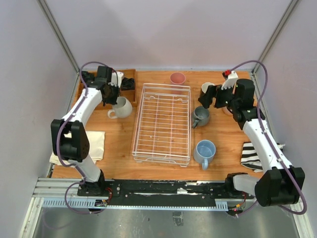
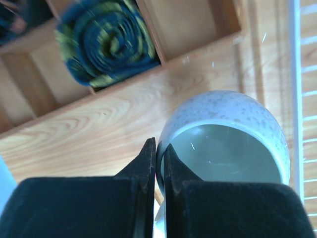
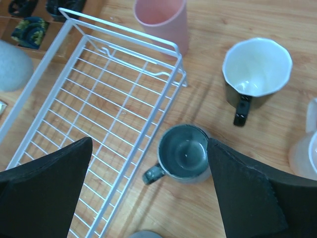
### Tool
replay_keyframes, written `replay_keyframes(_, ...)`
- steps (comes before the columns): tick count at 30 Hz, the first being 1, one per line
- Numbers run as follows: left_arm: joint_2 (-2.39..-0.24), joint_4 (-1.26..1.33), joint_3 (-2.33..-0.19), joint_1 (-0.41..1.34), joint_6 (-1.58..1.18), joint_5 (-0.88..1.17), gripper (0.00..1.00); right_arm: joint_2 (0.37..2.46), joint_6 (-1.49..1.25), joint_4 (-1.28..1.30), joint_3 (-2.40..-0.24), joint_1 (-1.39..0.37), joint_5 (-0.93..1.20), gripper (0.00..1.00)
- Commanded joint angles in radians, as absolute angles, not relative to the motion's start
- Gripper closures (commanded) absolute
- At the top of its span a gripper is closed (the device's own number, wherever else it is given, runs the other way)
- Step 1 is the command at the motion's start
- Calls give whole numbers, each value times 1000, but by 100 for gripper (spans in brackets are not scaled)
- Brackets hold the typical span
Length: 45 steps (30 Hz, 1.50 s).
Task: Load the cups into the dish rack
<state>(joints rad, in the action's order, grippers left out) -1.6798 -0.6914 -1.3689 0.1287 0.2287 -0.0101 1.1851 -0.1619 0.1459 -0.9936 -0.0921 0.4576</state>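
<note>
My left gripper should lift the mug and pass its handle [image 1: 112, 114] to my right gripper before I load it, because my left gripper is holding the white speckled mug by its rim [image 2: 170, 133].
My left gripper [image 2: 159, 153] is shut on the rim of the white speckled mug [image 2: 233, 124], one finger outside the wall and one inside. From above, that mug [image 1: 121, 107] stands left of the white wire dish rack [image 1: 162, 123], with the left gripper [image 1: 114, 96] over its far edge. My right gripper [image 3: 149, 144] hangs open above the grey-green mug [image 3: 184, 153], which stands just right of the dish rack [image 3: 99, 114]. A black mug with a white inside [image 3: 255, 69], a pink tumbler [image 3: 161, 17], a pale pink mug [image 3: 304, 153] and a light blue mug [image 1: 204, 151] stand around it.
A brown wooden compartment tray [image 1: 130, 82] at the back left holds rolled blue-and-yellow cloths [image 2: 106, 39]. A cream cloth [image 1: 96, 144] lies at the front left and a striped cloth [image 1: 251, 156] at the front right. Grey walls close in the table.
</note>
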Motion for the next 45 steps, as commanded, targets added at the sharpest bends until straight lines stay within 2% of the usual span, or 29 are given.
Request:
replay_keyframes(1,-1612,-716,-1555,100,142,118,100,1205,-192,204,-1085,-161,510,1)
replay_keyframes(5,-1573,-677,-1610,98,26,314,100,1241,-258,260,-1173,-207,577,4)
replay_keyframes(9,-1496,-490,-1541,98,-165,500,99,1292,-426,224,-1231,-220,748,7)
replay_keyframes(15,-1363,-56,-1335,101,-572,691,99,1301,-804,-190,-1144,-289,951,5)
replay_keyframes(20,-1330,91,-1294,122,-808,712,99,1338,-930,-454,-1084,-381,957,5)
replay_keyframes(25,-1306,391,-1165,183,-1109,712,100,1366,-854,-586,-1054,-484,911,8)
replay_keyframes(28,-1302,481,-1110,230,-1206,686,99,1377,-834,-648,-1033,-510,876,10)
replay_keyframes(36,-1245,511,-1033,282,-1284,628,99,1410,-832,-794,-1012,-526,822,14)
replay_keyframes(45,-1219,497,-1018,286,-1272,592,100,1491,-906,-901,-1050,-555,805,31)
